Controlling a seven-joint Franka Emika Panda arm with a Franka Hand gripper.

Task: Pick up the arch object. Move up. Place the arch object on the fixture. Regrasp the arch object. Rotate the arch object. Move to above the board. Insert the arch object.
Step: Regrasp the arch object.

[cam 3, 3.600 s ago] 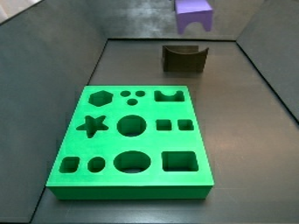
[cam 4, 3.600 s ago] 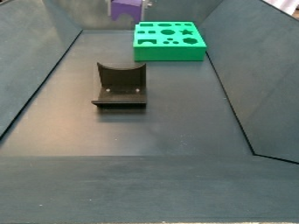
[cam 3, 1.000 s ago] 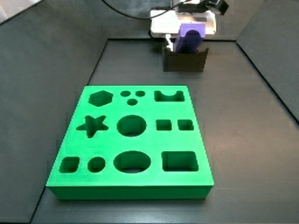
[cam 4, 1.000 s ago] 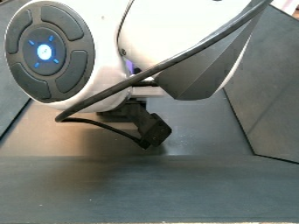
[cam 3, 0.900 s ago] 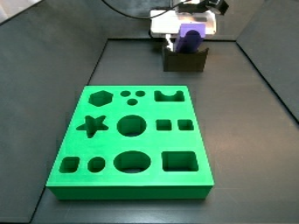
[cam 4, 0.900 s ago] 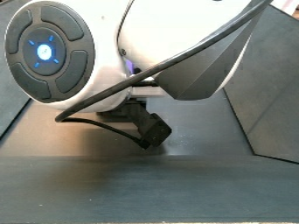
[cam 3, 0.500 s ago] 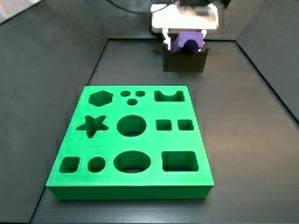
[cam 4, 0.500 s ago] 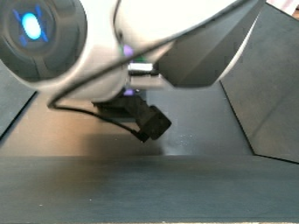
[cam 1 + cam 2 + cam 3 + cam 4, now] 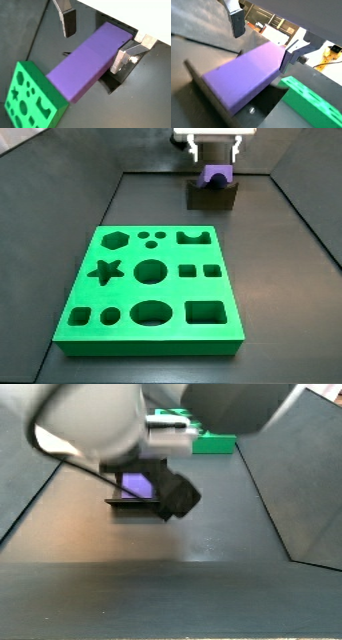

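Observation:
The near end of the arch object [image 9: 217, 170] has a dark rounded notch [image 9: 217, 181] in it, so the arch object will show a hidden groove along its full length when the robot's gripper lifts it.
The arch object [image 9: 215, 175], a long purple block, rests in the dip of the dark fixture [image 9: 211, 198] at the far end of the floor. My gripper [image 9: 215, 144] hangs just above it, open. In both wrist views the purple block [image 9: 90, 60] [image 9: 244, 75] lies between the silver fingers; one finger [image 9: 67, 22] stands clearly apart from it, the other [image 9: 127, 57] is close beside it. The fixture's dark wall [image 9: 211, 95] shows under the block. The green board [image 9: 181, 291] with its cut-outs lies by a side wall.
Dark sloping walls enclose the floor on all sides. In a side view the arm's body [image 9: 120, 424] fills the upper part and hides much of the board [image 9: 214, 444]. The board's edge [image 9: 59, 114] [image 9: 308, 102] shows in both wrist views.
The gripper has let go of the purple block and risen a little; the block now lies in the fixture's dip. Earlier it was held down at the fixture.

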